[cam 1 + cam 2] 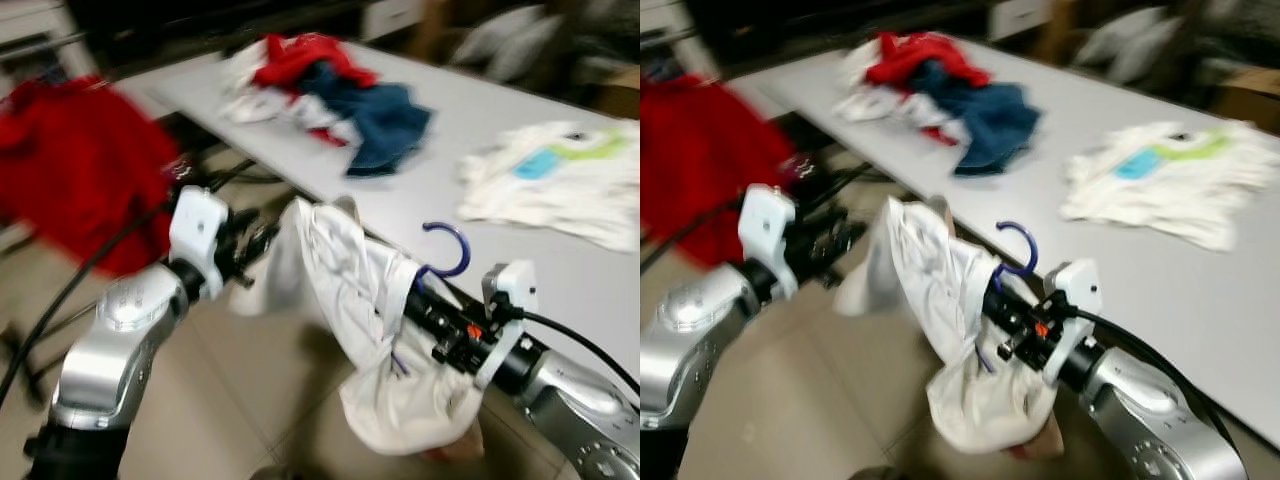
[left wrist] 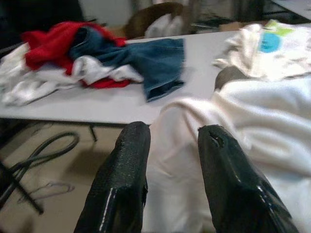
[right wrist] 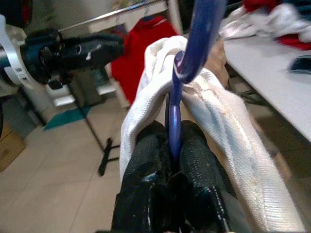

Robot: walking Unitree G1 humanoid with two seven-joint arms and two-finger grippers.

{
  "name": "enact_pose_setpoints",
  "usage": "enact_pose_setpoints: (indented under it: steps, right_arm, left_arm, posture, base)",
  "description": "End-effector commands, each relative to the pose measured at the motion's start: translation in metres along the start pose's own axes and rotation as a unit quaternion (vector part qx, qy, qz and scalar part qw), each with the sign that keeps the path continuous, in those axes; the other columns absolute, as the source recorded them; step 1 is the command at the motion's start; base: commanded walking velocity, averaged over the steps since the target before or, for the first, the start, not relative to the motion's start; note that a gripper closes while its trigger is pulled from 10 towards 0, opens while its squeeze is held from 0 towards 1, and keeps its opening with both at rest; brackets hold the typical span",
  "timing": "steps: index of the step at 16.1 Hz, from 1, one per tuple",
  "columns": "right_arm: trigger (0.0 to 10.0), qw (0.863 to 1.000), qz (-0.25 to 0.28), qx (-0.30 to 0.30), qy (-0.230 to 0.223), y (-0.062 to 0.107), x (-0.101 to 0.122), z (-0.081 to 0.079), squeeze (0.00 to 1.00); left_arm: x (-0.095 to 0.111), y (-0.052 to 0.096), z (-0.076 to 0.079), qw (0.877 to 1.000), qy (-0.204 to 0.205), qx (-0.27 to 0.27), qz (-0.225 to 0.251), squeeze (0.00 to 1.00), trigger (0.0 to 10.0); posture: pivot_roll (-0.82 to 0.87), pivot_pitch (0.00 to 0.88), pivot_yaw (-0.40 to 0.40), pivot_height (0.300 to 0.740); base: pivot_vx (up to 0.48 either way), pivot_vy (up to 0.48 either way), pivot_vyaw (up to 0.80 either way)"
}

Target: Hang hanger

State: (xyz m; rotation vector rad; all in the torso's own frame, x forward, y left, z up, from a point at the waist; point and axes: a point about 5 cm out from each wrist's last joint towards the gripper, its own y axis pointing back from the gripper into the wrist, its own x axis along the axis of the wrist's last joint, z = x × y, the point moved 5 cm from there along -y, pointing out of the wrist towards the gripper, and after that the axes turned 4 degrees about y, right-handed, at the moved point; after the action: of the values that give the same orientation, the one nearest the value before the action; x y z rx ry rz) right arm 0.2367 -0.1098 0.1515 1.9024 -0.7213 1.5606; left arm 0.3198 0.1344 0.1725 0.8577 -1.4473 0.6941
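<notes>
I should expect plaid sleeves on the white shirt (image 1: pixel 405 405) when I carry it to the rail, because brownish cloth (image 1: pixel 464 445) shows a little from under the white folds.
A blue plastic hanger (image 1: pixel 450 250) carries a white garment (image 1: pixel 350 290) that droops below it, in front of the table. My right gripper (image 3: pixel 172 133) is shut on the hanger's neck just under the hook (image 3: pixel 194 43), with white cloth bunched around its fingers. My left gripper (image 2: pixel 172 133) is open, level with the garment's left end, its two black fingers (image 2: pixel 126 160) to either side of the white cloth. I cannot tell whether they touch it. The views are blurred by motion.
A long white table (image 1: pixel 440 190) holds a pile of red, blue and white clothes (image 1: pixel 320 90) and a flat white printed shirt (image 1: pixel 560 175). A red garment (image 1: pixel 70 170) hangs at the left by a clothes rail (image 3: pixel 121 12). Cables (image 2: pixel 43 150) lie on the tiled floor.
</notes>
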Motion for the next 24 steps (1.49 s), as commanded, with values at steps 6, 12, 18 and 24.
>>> enact_pose_setpoints:
  steps: [6,12,18,24]
  right_arm:
    - [10.0,0.999,0.009,-0.018,0.032,-0.013,0.004,0.015,0.00]
    - [10.0,0.992,-0.017,-0.057,0.112,-0.034,-0.007,0.031,0.00]
    - [10.0,0.994,0.002,-0.042,0.103,-0.061,-0.005,0.037,0.00]
    - [10.0,0.994,0.018,-0.041,0.102,-0.075,-0.004,0.033,0.00]
  left_arm:
    - [-0.015,0.009,-0.008,0.999,0.034,0.023,-0.020,0.00,10.0]
    - [-0.021,0.015,-0.007,0.999,0.002,0.046,-0.022,0.00,10.0]
    - [-0.027,0.008,0.001,0.998,0.037,0.043,-0.031,0.00,10.0]
    - [-0.023,0.002,-0.004,0.998,-0.019,0.055,-0.025,0.00,10.0]
  posture:
    - [0.05,0.000,0.040,0.740]
    - [0.06,0.000,0.000,0.740]
    - [0.09,0.000,-0.017,0.740]
    - [0.07,0.000,-0.006,0.740]
  base:
    - [0.000,0.320,0.40]
    - [0.000,0.057,0.00]
    - [0.000,0.000,0.63]
    - [0.000,-0.184,0.80]
